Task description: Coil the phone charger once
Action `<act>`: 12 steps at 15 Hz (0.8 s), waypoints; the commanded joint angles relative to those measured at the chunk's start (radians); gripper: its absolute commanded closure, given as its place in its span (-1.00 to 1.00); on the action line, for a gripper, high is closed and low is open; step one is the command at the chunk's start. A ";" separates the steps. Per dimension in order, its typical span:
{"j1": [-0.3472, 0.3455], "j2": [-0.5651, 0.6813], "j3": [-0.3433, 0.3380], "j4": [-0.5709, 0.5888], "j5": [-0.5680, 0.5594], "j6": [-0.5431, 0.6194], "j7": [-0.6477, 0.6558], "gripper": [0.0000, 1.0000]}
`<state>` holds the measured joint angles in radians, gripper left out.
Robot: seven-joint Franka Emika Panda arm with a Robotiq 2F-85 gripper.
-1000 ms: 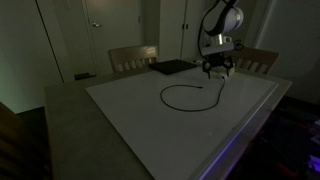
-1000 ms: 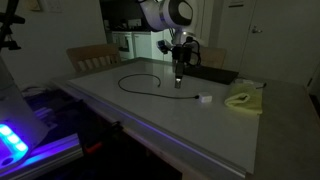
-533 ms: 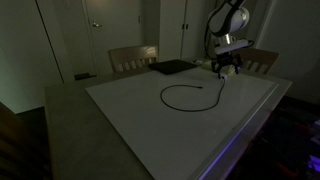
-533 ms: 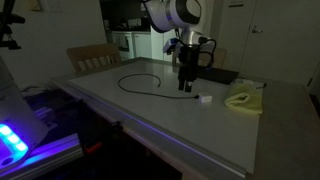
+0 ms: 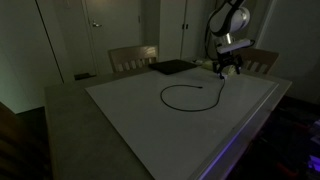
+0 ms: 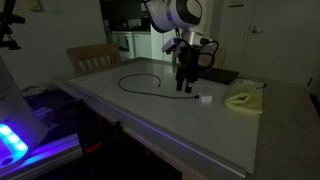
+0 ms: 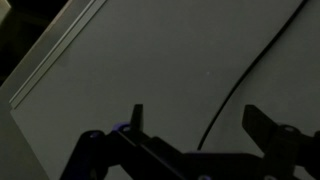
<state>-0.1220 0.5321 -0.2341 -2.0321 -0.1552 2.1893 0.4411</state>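
The pale boxy object (image 6: 205, 99) at the end of the cable lies past the open fingers of the robot's gripper. Next, the gripper centers itself over that object and takes hold of it before the coiling starts.
The phone charger (image 5: 186, 87) is a thin black cable lying in one open loop on the white table surface. It shows in both exterior views (image 6: 139, 80). In the wrist view the charger (image 7: 243, 74) runs as a curved line across the surface, between my fingers. My gripper (image 5: 228, 70) hangs just above the table by the cable's end, at the loop's edge (image 6: 185, 88). In the wrist view my gripper (image 7: 198, 125) is open and holds nothing, with the fingertips (image 7: 137, 115) set wide apart.
A flat black pad (image 5: 172, 67) lies at the back of the table. A small pale boxy object (image 6: 204, 98) and a yellow cloth (image 6: 243, 99) lie beyond the gripper. Chairs (image 5: 133, 57) stand behind the table. The table edge (image 7: 50, 60) shows in the wrist view.
Over the last second my gripper has shifted a little away from the loop toward the table's side, still open. The cable has not moved.
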 commanded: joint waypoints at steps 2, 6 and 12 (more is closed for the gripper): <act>-0.059 -0.010 0.006 0.004 0.022 -0.039 -0.213 -1.00; -0.123 -0.002 0.019 0.003 0.001 -0.031 -0.481 -1.00; -0.183 -0.015 0.045 -0.020 0.187 0.006 -0.512 -1.00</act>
<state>-0.2780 0.5313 -0.2129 -2.0321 -0.0553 2.1684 -0.1033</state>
